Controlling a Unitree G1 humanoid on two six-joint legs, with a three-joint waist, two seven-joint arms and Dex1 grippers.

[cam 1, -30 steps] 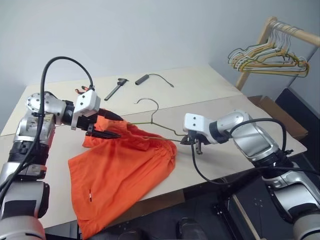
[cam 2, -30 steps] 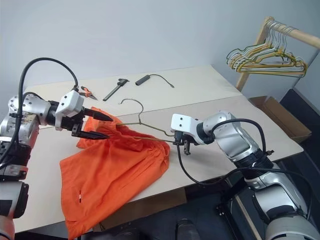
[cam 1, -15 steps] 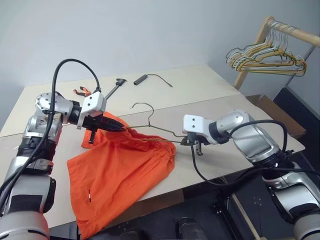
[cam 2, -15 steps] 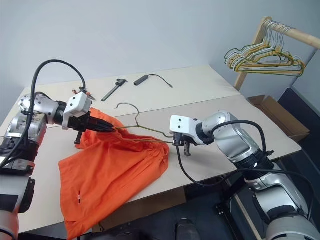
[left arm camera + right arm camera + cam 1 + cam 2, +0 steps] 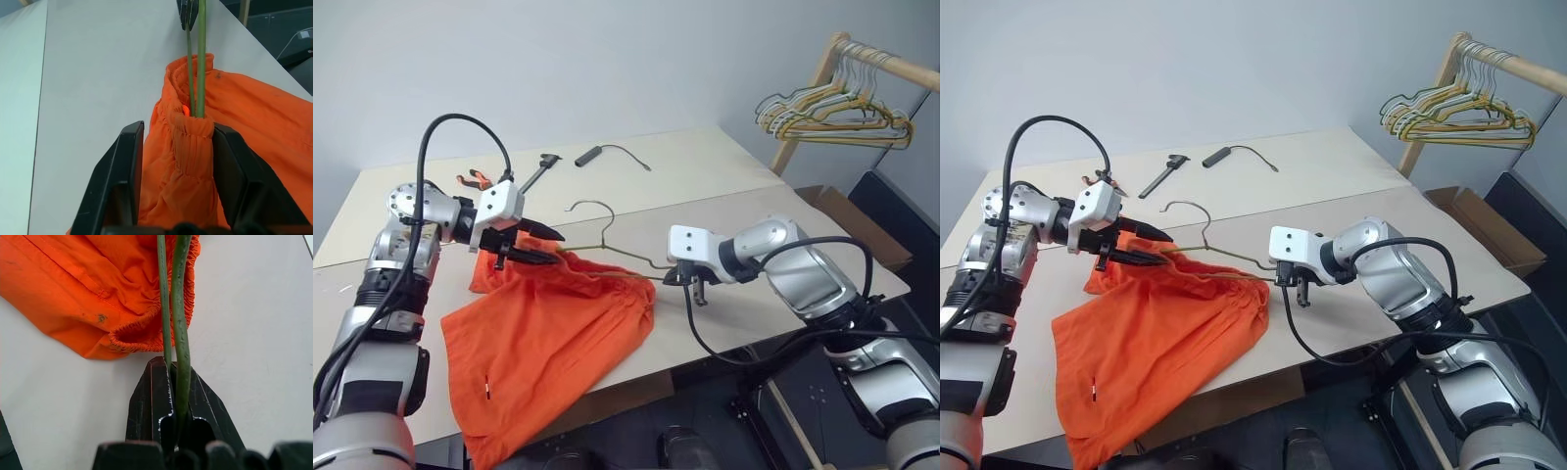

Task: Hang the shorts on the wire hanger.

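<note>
The shorts' waistband [image 5: 607, 283] has tight gathers [image 5: 191, 152] along it, so it will stretch wide over the wire hanger when I pull its ends apart.
The orange shorts [image 5: 548, 323] lie on the table, their lower part hanging over the front edge. The wire hanger [image 5: 625, 256] runs through the gathered waistband [image 5: 188, 147], with its hook [image 5: 597, 208] sticking up behind. My left gripper [image 5: 548, 247] is open at the waistband's left end, one finger [image 5: 122, 166] on each side of the bunched fabric and the wire. My right gripper [image 5: 677, 279] is shut on the hanger's right end [image 5: 180, 293], just past the waistband's edge [image 5: 146, 330].
On the far part of the table [image 5: 724, 176] lie a caliper-like tool [image 5: 540, 174], a black handle with a cord [image 5: 592, 155] and orange-handled pliers [image 5: 470, 179]. A wooden rack with a bunch of hangers [image 5: 832, 108] and a cardboard box [image 5: 847, 211] stand at the right.
The left gripper closed at the waistband half a second ago and now stands open again in the same spot. The right gripper has stayed still on the hanger.
</note>
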